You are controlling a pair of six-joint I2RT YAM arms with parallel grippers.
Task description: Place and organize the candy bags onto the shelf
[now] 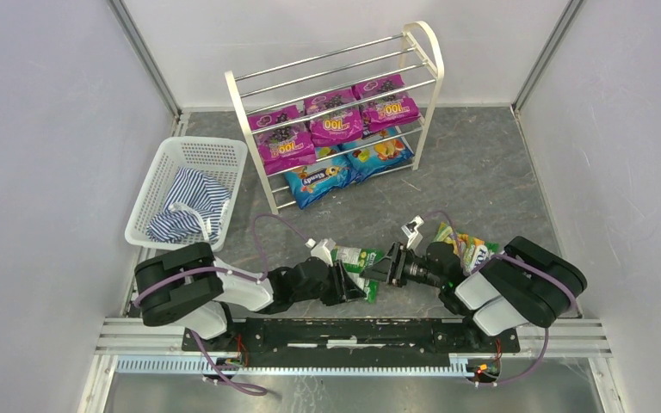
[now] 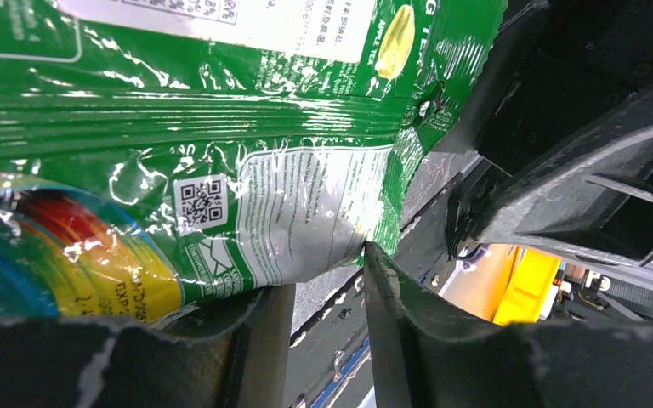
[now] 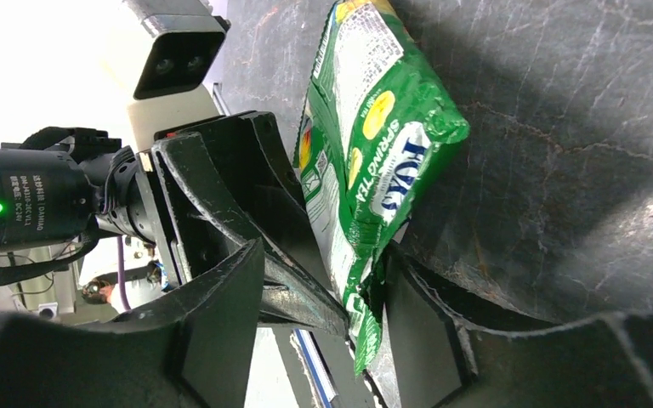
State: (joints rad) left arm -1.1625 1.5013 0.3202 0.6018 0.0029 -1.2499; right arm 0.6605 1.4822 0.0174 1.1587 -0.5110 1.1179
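Observation:
My left gripper's fingertip is inside my right gripper's gap. I should back my left gripper out before my right gripper pinches the candy bag's lower edge.
A green-yellow FOX'S candy bag is held up off the grey floor between my two grippers in front of the bases. My left gripper is open, and the bag rests on its fingertips; none of it sits in the gap. My right gripper is partly open around the bag's lower edge and one left finger. A second FOX'S bag lies by the right arm. The shelf holds three purple bags and, on a lower tier, two blue bags.
A white lattice basket with a blue-and-white striped cloth stands left of the shelf. Grey walls close in on both sides. The shelf's top tiers show only bare rods.

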